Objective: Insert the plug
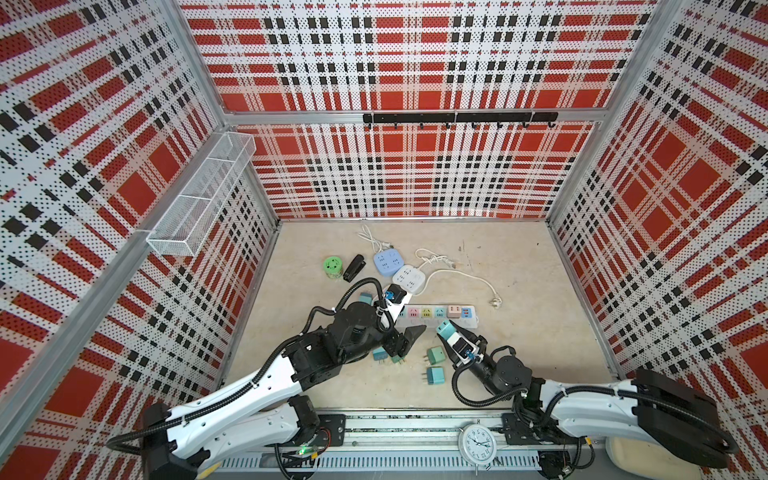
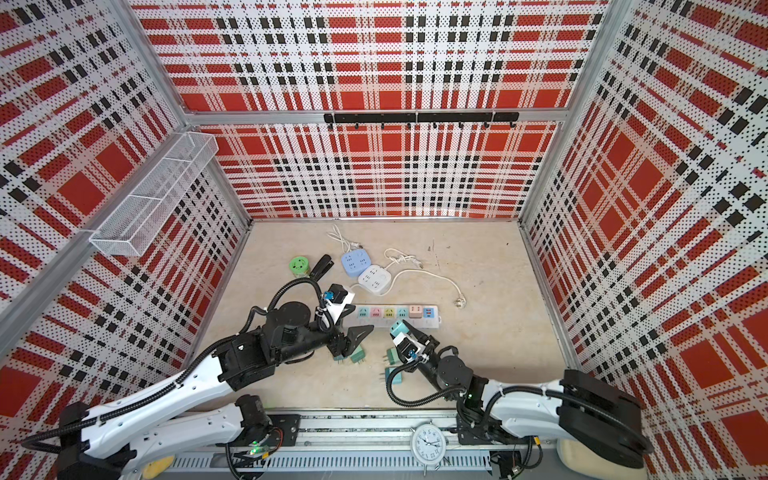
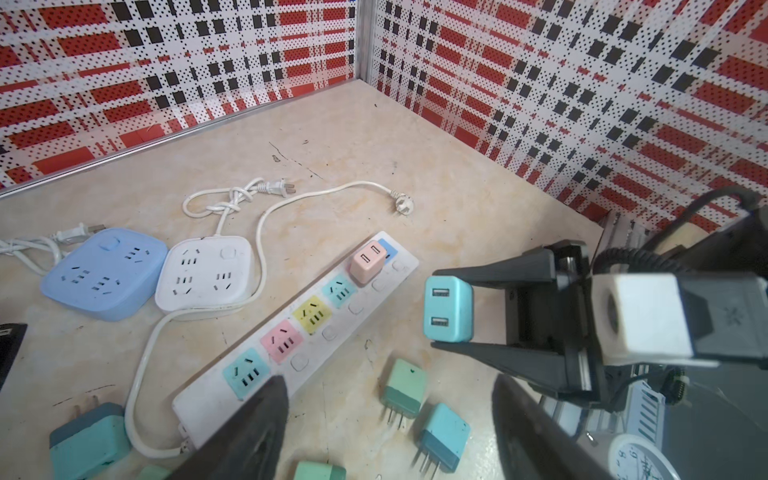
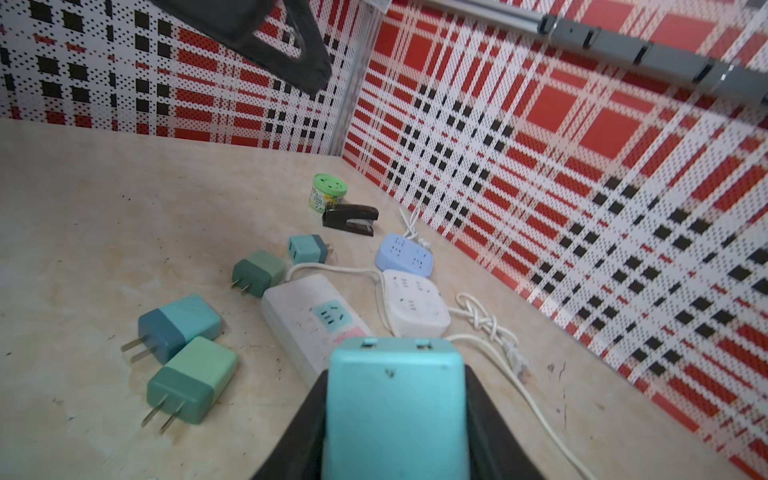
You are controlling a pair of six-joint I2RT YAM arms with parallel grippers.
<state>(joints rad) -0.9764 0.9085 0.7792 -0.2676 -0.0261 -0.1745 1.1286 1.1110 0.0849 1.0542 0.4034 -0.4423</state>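
The teal plug (image 1: 444,328) is in my right gripper next to the power strip, which is unheld. Next, my left gripper takes the plug so that my right gripper is free for the power strip's end (image 1: 473,317).
A white power strip (image 1: 419,322) with coloured sockets lies mid-table; a pink plug (image 1: 454,311) sits in it near its right end. My right gripper (image 1: 451,334) is shut on a teal plug (image 1: 446,330), held just off the strip's near edge in both top views. The left wrist view shows that plug (image 3: 448,309) between the black fingers (image 3: 490,270), USB face outward. In the right wrist view the plug (image 4: 395,407) fills the jaws and its prongs are hidden. My left gripper (image 1: 405,343) hangs open and empty by the strip's left end, above loose plugs (image 3: 405,386).
Loose teal and green plugs (image 1: 436,355) lie near the front. A blue square socket (image 1: 389,262), a white square socket (image 1: 409,279) and its cord (image 1: 469,274) lie behind the strip. A green can (image 1: 333,268) and a stapler (image 1: 354,267) stand at the back left.
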